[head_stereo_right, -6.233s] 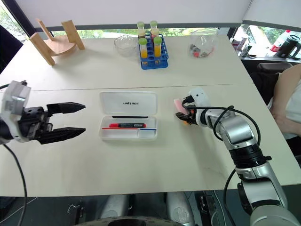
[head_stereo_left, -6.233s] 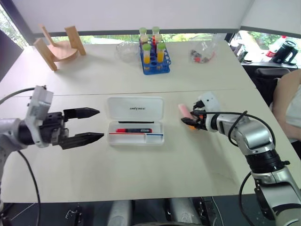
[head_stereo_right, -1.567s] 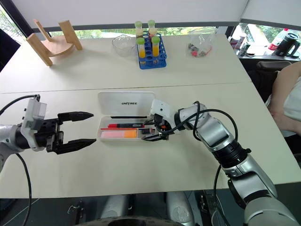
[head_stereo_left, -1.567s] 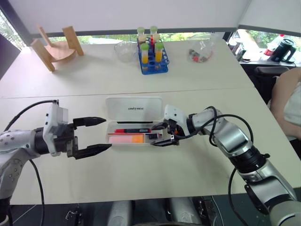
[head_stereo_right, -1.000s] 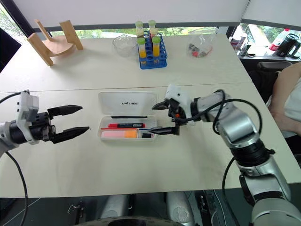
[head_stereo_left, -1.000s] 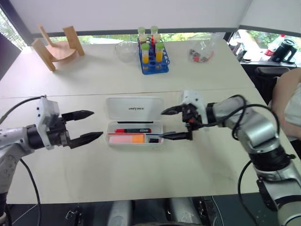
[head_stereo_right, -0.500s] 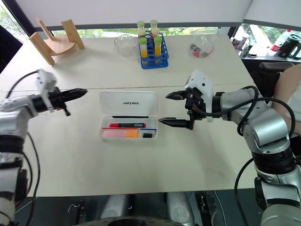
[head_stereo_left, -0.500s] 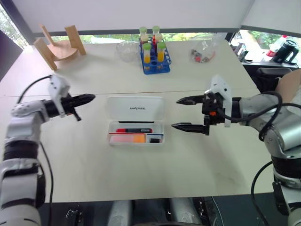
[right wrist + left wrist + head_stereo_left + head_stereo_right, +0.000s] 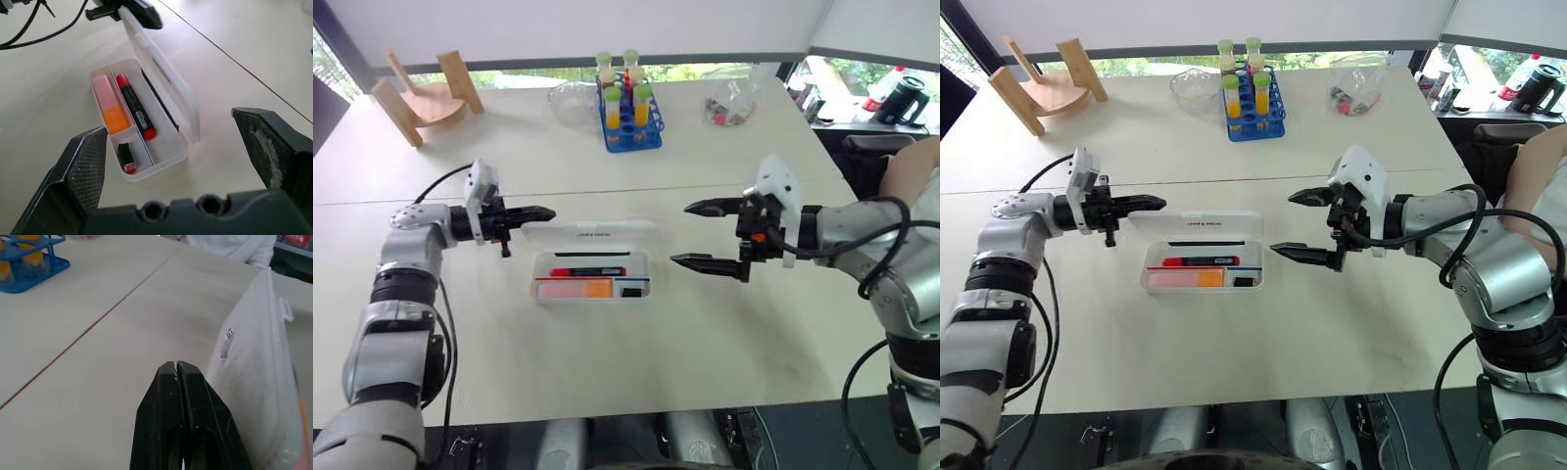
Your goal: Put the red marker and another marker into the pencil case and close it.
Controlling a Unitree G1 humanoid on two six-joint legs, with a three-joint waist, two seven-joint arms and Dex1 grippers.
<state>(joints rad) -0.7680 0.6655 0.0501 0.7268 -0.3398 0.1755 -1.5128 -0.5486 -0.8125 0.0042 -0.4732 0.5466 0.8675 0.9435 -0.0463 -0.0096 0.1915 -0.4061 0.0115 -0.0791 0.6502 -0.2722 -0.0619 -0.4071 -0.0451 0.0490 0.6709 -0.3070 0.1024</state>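
Observation:
The lid stands on edge (image 9: 597, 231) and the end of the robot's left gripper is behind it, so the robot should stop lifting the lid, push it over the open case (image 9: 591, 276) and press down.
The white pencil case (image 9: 592, 300) lies mid-table with its lid (image 9: 597, 227) tipped up off the table, about on edge. Inside lie the red marker (image 9: 589, 271) and the pink-and-orange highlighter (image 9: 573, 289), with a tiny black-and-red stub (image 9: 126, 157) in a side compartment. My left gripper (image 9: 543, 211) is shut, its tip against the lid's back face near the lid's left end; the lid (image 9: 259, 357) stands right beside the fingers. My right gripper (image 9: 683, 233) hovers open just right of the case, nothing between its fingers.
At the back of the table stand a blue rack of tubes (image 9: 626, 117), a glass bowl (image 9: 570, 98), a wooden stand (image 9: 416, 93) and a clear bag (image 9: 729, 108). A person (image 9: 911, 166) sits at the far right edge.
My left gripper shut and moved right to the lid, which rose from lying flat. Over the last second the right gripper drew back from the case and has held still since.

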